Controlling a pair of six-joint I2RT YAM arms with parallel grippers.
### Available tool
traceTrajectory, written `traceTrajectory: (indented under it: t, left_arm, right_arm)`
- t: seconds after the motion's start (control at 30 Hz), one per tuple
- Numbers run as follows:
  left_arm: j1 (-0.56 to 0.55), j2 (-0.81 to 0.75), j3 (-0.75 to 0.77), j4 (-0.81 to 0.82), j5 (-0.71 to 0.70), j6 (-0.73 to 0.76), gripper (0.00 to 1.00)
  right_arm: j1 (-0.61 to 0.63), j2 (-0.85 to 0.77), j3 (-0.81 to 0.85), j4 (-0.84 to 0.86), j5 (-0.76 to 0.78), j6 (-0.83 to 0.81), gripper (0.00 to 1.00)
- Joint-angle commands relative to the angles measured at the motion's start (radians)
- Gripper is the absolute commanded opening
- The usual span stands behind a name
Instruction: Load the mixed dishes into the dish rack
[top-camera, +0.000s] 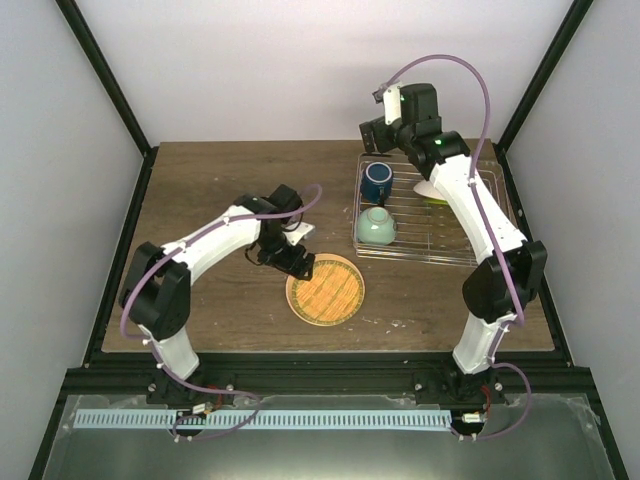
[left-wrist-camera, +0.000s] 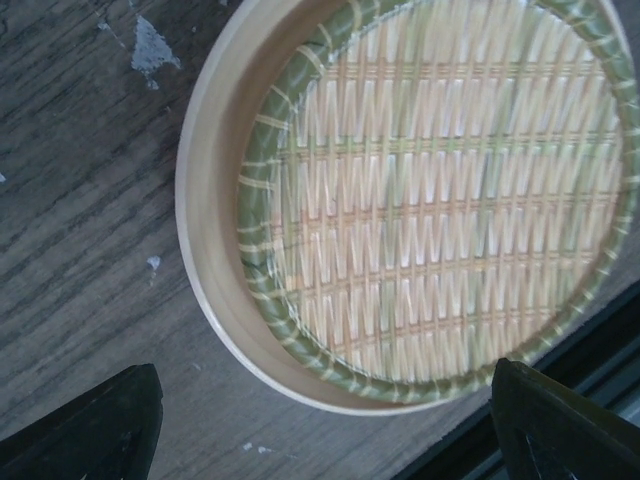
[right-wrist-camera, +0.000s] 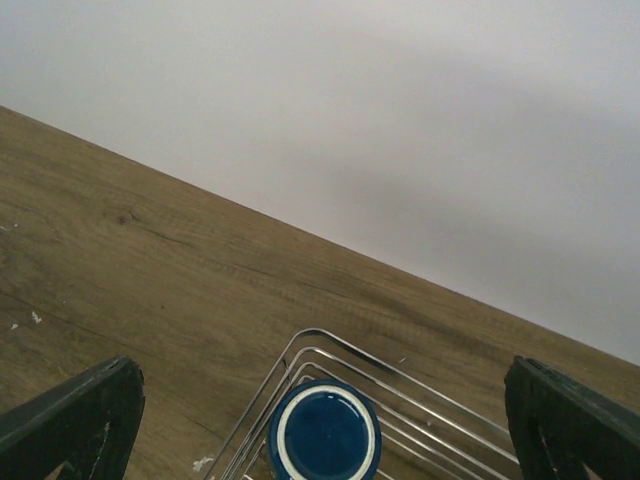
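Observation:
The woven plate sits nested inside a larger plate (left-wrist-camera: 222, 235), so the robot's left gripper should lift it out by its green rim (left-wrist-camera: 330, 366) and pass it to the right gripper.
The orange woven tray lies in a pale plate (top-camera: 325, 290) on the wooden table, left of the wire dish rack (top-camera: 470, 250). My left gripper (top-camera: 290, 262) hangs open over the plate's left rim; in the left wrist view the plate (left-wrist-camera: 430, 200) fills the frame between the wide-apart fingers, and the gripper (left-wrist-camera: 325, 430) is empty. In the rack stand a dark blue mug (top-camera: 377, 181), bottom up, and a mint-green bowl (top-camera: 376, 227). My right gripper (top-camera: 378, 140) is open and empty above the rack's far left corner, over the mug (right-wrist-camera: 324, 432) and the rack wires (right-wrist-camera: 420, 385). A pale plate (top-camera: 432, 192) is mostly hidden behind the right arm.
The table's near edge shows as a dark strip (left-wrist-camera: 580, 330) just past the plate. White paint flecks (left-wrist-camera: 150, 50) mark the wood. Black frame posts (top-camera: 105, 80) and white walls enclose the table at back and sides.

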Motion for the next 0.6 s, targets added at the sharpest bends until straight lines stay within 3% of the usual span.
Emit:
traceTrajectory:
  t: [0.0,0.57]
  left_arm:
    - [-0.004,0.051,0.007,0.058,-0.018,0.021,0.91]
    - [-0.041,0.134,0.020,0.122,0.044,0.023,0.89]
  right_arm:
    - [0.005,-0.023,-0.016,-0.026,0.008,0.034,1.00]
    - [0.005,-0.058,-0.122,-0.020,0.075,0.015,1.00]
